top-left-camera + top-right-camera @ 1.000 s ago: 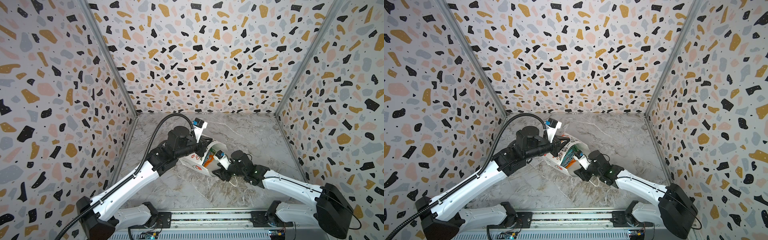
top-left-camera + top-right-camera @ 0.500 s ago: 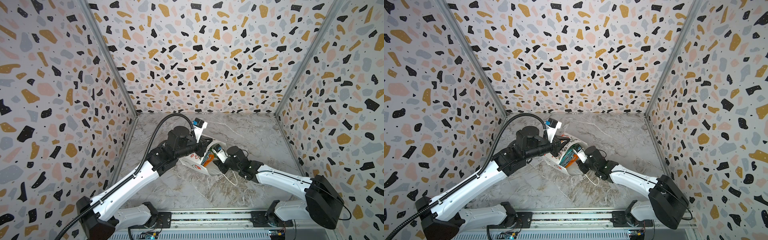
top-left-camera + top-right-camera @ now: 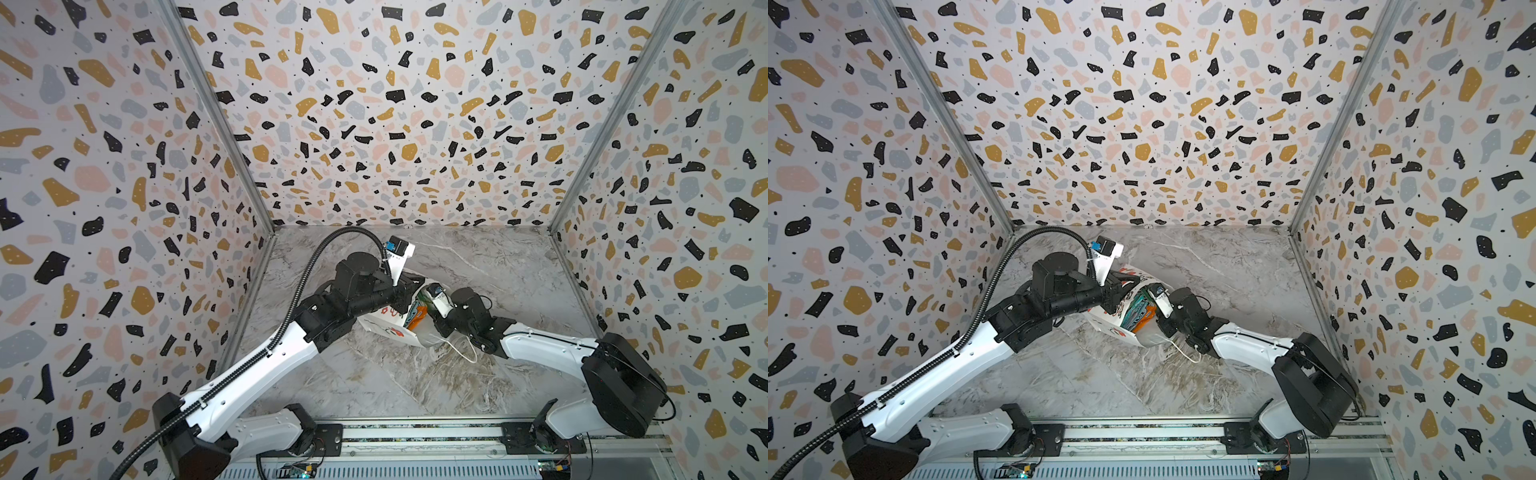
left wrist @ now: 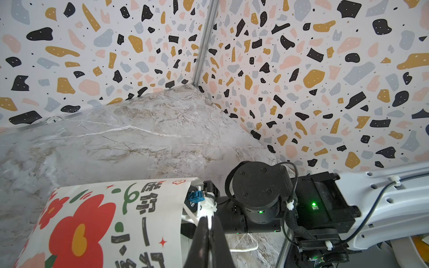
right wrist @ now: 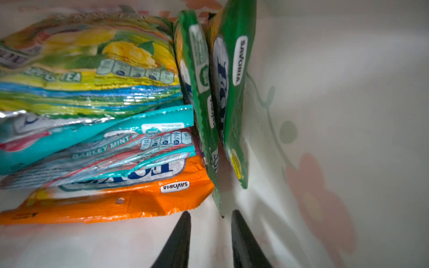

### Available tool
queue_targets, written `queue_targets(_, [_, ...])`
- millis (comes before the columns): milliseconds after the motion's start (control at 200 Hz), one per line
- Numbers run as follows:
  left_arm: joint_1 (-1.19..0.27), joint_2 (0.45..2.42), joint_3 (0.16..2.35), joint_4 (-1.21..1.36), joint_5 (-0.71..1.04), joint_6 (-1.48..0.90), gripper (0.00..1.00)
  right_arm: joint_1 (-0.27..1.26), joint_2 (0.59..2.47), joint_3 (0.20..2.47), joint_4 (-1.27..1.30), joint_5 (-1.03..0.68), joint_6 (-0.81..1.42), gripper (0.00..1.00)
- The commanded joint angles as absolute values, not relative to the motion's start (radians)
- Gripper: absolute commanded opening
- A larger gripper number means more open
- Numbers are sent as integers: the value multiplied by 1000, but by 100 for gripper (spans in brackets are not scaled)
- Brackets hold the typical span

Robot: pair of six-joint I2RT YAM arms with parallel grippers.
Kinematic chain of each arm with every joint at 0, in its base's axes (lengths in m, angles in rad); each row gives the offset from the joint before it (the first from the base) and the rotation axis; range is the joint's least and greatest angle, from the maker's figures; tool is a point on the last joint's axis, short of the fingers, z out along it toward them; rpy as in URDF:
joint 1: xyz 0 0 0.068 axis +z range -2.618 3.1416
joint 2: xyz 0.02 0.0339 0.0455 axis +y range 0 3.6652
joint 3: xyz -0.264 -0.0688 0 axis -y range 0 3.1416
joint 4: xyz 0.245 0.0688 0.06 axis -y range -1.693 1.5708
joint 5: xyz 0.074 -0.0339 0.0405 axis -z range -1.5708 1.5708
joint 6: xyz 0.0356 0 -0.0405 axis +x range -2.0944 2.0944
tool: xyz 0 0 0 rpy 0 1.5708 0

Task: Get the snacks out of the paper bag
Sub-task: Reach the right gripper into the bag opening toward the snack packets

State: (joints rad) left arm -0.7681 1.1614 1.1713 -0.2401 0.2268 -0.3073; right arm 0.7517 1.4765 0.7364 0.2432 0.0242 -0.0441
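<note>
Only the thin corner of the green packet reaches the ends of the right gripper's fingers, so the robot should keep that gripper open and reach deeper along the packet's edge (image 5: pixel 211 154) before gripping the packet and pulling it out.
The paper bag (image 3: pixel 388 330) (image 3: pixel 1113 324) lies on its side mid-table, mouth toward the right arm, red flower print up (image 4: pixel 81 222). My left gripper (image 4: pixel 209 224) is shut on the bag's upper cord handle. My right gripper (image 5: pixel 211 215) is inside the mouth, open by a narrow gap, with the corner of a green packet (image 5: pixel 232 104) standing on edge between its tips. A second green packet (image 5: pixel 197 81) stands beside it. The other snacks lie stacked: a yellow-green packet (image 5: pixel 92 58), teal ones (image 5: pixel 104 150), and an orange one (image 5: pixel 116 204). Both top views show snacks (image 3: pixel 415 316) (image 3: pixel 1136 311) in the mouth.
A white cord handle (image 3: pixel 463 353) (image 3: pixel 1185 353) trails on the marble table (image 3: pixel 478 266) under the right wrist. Terrazzo-patterned walls (image 3: pixel 395 124) enclose three sides. The arm bases sit on a metal rail (image 3: pixel 415 436) at the front edge.
My right gripper has pushed left, further into the bag's mouth, and its jaws have narrowed. The left arm and the bag have stayed put.
</note>
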Motion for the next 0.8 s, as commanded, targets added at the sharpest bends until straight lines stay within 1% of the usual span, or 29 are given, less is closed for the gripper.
queue_targets(0, [-773,1134,1190,-205,248,-301,0,747,1500,780,275,36,-65,31])
queue_targets(250, [-773,1131,1189,-204,244,-301,0,756,1528,798,281,-10,-83,31])
queue_targets(411, [-773,1133,1190,-200,232,-306,0,786,1497,766,296,0,-95,47])
queue_targets(461, [-773,1132,1188,-198,229,-307,0,790,1486,757,296,-2,-100,50])
queue_targets(606, [-772,1131,1187,-193,210,-314,0,795,1454,745,272,-35,-121,53])
queue_targets(716, [-773,1131,1186,-190,224,-313,0,790,1448,760,239,-35,-121,52])
queue_targets(796, [-773,1129,1186,-190,223,-316,0,784,1447,793,177,-105,-126,52])
